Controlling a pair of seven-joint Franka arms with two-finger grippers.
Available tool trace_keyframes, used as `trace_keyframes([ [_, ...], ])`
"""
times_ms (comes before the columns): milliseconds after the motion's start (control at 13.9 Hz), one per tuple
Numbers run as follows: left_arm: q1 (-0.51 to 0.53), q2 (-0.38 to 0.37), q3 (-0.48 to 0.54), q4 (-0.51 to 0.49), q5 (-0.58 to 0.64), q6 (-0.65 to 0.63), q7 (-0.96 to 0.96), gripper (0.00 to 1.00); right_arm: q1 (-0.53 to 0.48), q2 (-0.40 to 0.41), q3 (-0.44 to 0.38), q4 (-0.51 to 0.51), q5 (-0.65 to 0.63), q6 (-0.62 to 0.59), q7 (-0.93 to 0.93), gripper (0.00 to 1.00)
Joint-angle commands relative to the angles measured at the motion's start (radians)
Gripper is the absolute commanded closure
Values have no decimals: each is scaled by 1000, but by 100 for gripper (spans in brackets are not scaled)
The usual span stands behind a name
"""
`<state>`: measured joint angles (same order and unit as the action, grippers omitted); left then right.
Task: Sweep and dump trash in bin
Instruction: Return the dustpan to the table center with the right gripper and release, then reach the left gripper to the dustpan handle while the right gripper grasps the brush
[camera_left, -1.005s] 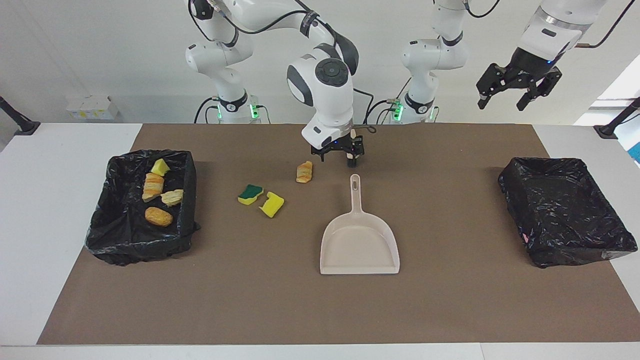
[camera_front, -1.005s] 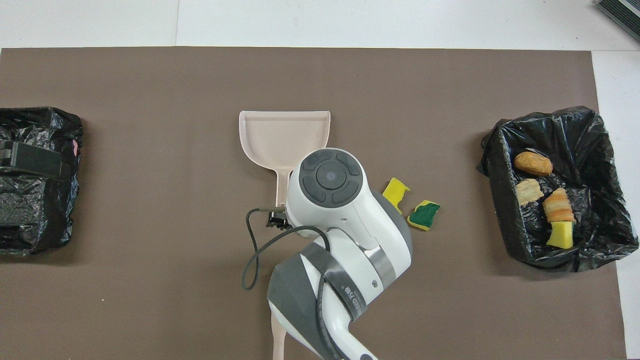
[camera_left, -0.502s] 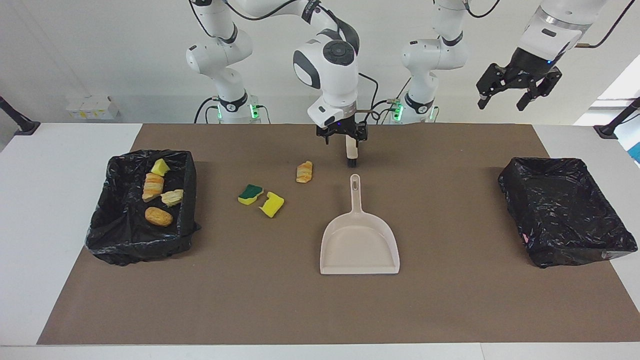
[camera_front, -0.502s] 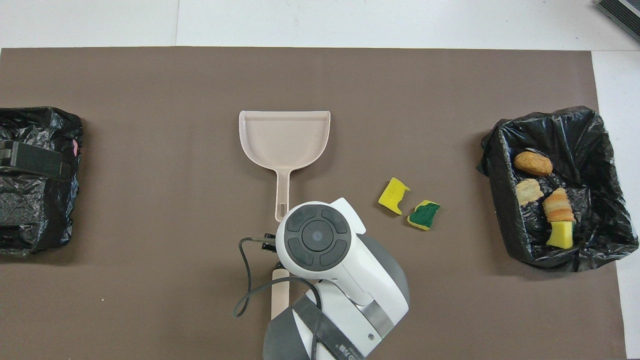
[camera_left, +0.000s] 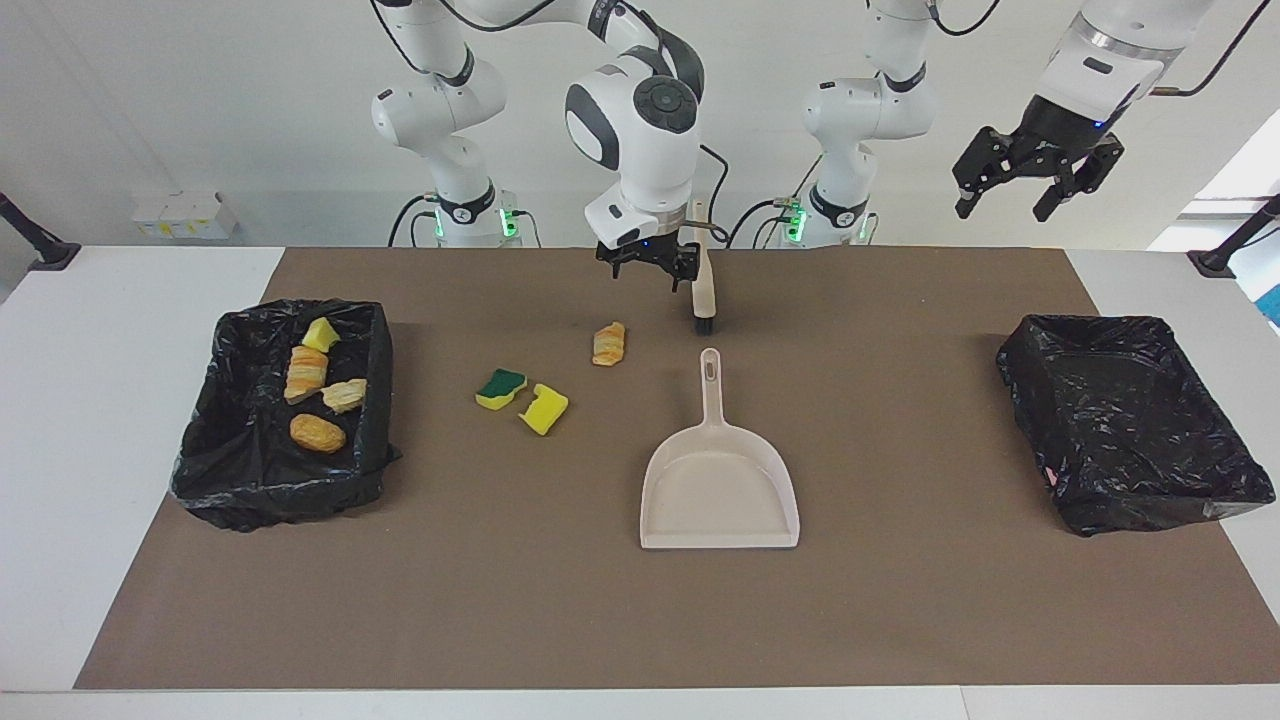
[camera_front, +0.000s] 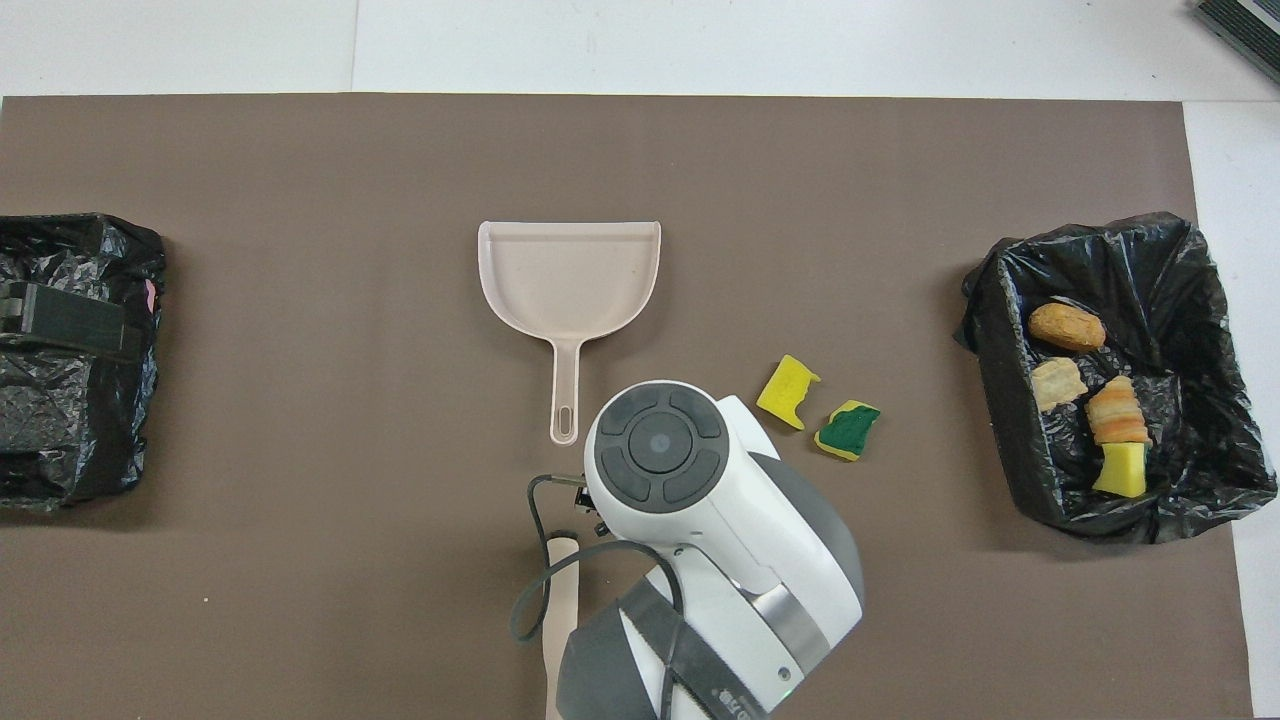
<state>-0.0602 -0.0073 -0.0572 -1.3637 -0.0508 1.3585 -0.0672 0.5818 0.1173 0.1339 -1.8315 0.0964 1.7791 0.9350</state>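
My gripper will make the green-topped sponge (camera_front: 847, 430) and the yellow sponge chunk bunch and slide together when it sweeps the brush, as a narrow gap (camera_front: 813, 418) separates them.
Three bits of trash lie on the brown mat: a croissant piece (camera_left: 609, 343), a green-topped sponge (camera_left: 500, 388) (camera_front: 848, 430) and a yellow sponge chunk (camera_left: 544, 408) (camera_front: 788, 390). The arm hides the croissant piece in the overhead view. The black-lined bin (camera_left: 270, 500) (camera_front: 985, 300) at the right arm's end holds several more pieces. My right gripper (camera_left: 650, 268) hangs open and empty over the mat, close beside the brush (camera_left: 704, 285) (camera_front: 560, 600). My left gripper (camera_left: 1003, 210) waits open, high over the left arm's end.
The brush's black bristles rest near the tip of the beige dustpan's (camera_left: 720, 490) (camera_front: 570, 270) handle, and its own handle runs toward the robots. A second black-lined bin (camera_left: 1130, 420) (camera_front: 70, 420) stands at the left arm's end with nothing in it.
My right gripper has shifted back toward the robots. The brush stays where it was. The left arm has not moved.
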Motion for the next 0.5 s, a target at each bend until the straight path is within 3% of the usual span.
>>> trace_keyframes([
  [0, 14, -14, -9, -9, -3, -12, 3, 0, 102, -97, 9, -141, 78, 77, 68, 0],
  [215, 14, -14, -9, -11, -3, -12, 3, 0, 270, -58, 9, -170, 81, 232, 169, 0],
  [431, 13, -14, -9, -9, -3, -12, 3, 0, 369, -45, 9, -267, 82, 341, 211, 0],
])
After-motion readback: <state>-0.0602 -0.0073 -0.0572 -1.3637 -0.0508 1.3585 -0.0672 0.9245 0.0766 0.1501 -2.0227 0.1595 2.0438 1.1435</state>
